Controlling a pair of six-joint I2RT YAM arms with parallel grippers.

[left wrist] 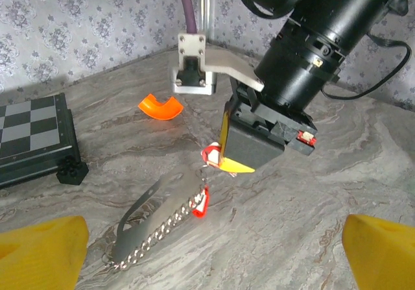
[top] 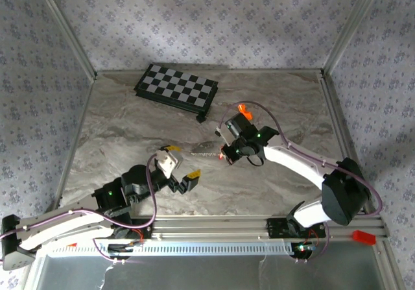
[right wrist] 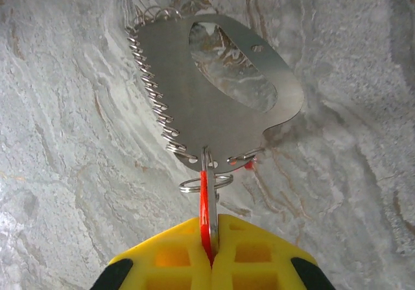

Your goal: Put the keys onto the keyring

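Observation:
The metal ring on the red key hooks through the keyring's end (right wrist: 211, 164), so my right gripper should keep lowering both until they lie flat on the marble (top: 228, 182).
The keyring (right wrist: 194, 102), a flat silver piece with an oval hole and a chain (right wrist: 152, 89) along one edge, lies on the marble table (right wrist: 58, 173). My right gripper (right wrist: 211, 228) is shut on a red key (right wrist: 204, 193), with its thin metal ring just beyond the fingertips, right at the keyring's edge. A second red key (left wrist: 201, 203) rests against the chain (left wrist: 155, 230), its tip peeking from under the plate (right wrist: 250, 165). In the top view my right gripper (top: 224, 151) meets the keyring (top: 203, 150). My left gripper (top: 181, 165) stands open just short of it, nothing between its yellow fingers (left wrist: 40, 254).
A bright orange curved piece (left wrist: 160, 106) lies behind the keyring. The black-and-white chequered board (top: 176, 89) sits at the back left of the table. Patterned walls and metal frame posts (top: 68, 37) close in the table on three sides.

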